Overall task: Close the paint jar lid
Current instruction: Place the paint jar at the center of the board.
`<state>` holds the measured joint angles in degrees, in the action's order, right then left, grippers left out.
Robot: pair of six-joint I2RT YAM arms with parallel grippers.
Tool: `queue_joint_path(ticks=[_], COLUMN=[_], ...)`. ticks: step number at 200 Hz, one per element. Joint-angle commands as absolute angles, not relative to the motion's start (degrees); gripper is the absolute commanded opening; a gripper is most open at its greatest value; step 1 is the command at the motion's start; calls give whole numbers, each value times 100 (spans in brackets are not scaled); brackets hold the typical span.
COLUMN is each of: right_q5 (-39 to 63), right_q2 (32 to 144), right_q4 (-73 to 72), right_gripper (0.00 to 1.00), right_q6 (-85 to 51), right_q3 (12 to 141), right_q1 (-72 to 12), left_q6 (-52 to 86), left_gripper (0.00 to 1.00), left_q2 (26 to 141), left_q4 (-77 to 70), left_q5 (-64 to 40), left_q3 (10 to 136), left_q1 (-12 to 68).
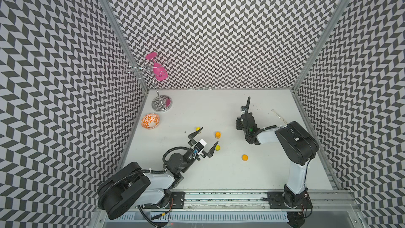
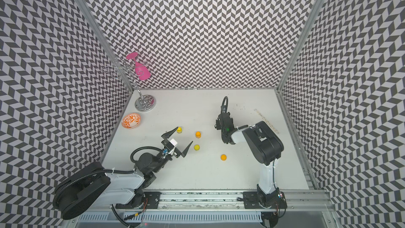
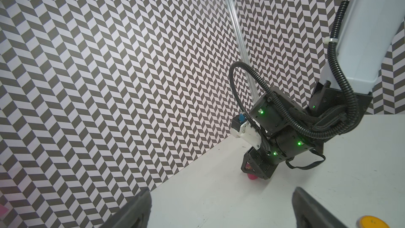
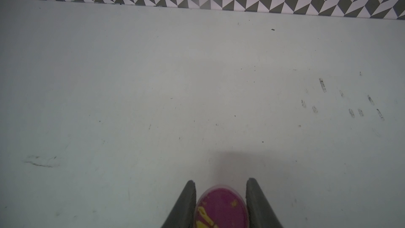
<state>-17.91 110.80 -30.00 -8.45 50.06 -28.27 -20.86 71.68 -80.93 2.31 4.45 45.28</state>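
Note:
The pink paint jar (image 4: 221, 209) is upright in my right gripper's fingers and the white space ahead (image 1: 233, 113) is open, so my right gripper continues to move toward the back and lets go there.
A small pink paint jar (image 4: 221, 209) is just above the white table, and my right gripper (image 4: 221, 180) is shut on it from above. Its round magenta top has yellow smears; I cannot tell whether that is a lid or bare paint. In the left wrist view the jar (image 3: 252, 176) peeks out under the right gripper (image 3: 256, 167). In both top views the right gripper (image 1: 238, 126) hides the jar. My left gripper (image 1: 209, 135) hovers open and holds nothing, its fingers (image 3: 140, 207) wide apart.
Near the left gripper are a yellow jar (image 1: 198, 129), an orange jar (image 1: 217, 134), a yellow piece (image 1: 217, 148) and an orange piece (image 1: 244, 157). An orange patterned bowl (image 1: 150, 121) and a wire rack (image 1: 161, 103) holding a pink glass (image 1: 158, 71) stand at back left.

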Motion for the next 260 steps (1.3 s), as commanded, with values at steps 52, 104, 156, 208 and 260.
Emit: queue_joint_path(ticks=[52, 104, 156, 208, 260], right_q5=[-1476, -1241, -1153, -1178, -1187], right_q2=[11486, 11737, 11832, 11864, 11918], right_q4=[-2898, -2437, -2307, -2228, -2119], right_gripper=[3, 4, 5, 9, 15], right_q6=[-894, -914, -910, -941, -948], right_q3=[5716, 6121, 6249, 6300, 6398], right_q1=[-2693, -2623, -2593, -2589, -2589], left_q6=[-2017, -1975, -1915, -1855, -1749], left_gripper=[100, 100, 100, 100, 100], left_q2=[7207, 7239, 7284, 7192, 7194], left_q4=[-8218, -8227, -8174, -8108, -8006], left_q5=[303, 291, 229, 185, 212], left_q3=[545, 554, 579, 587, 640], left_q1=[4479, 4469, 4466, 4472, 4469])
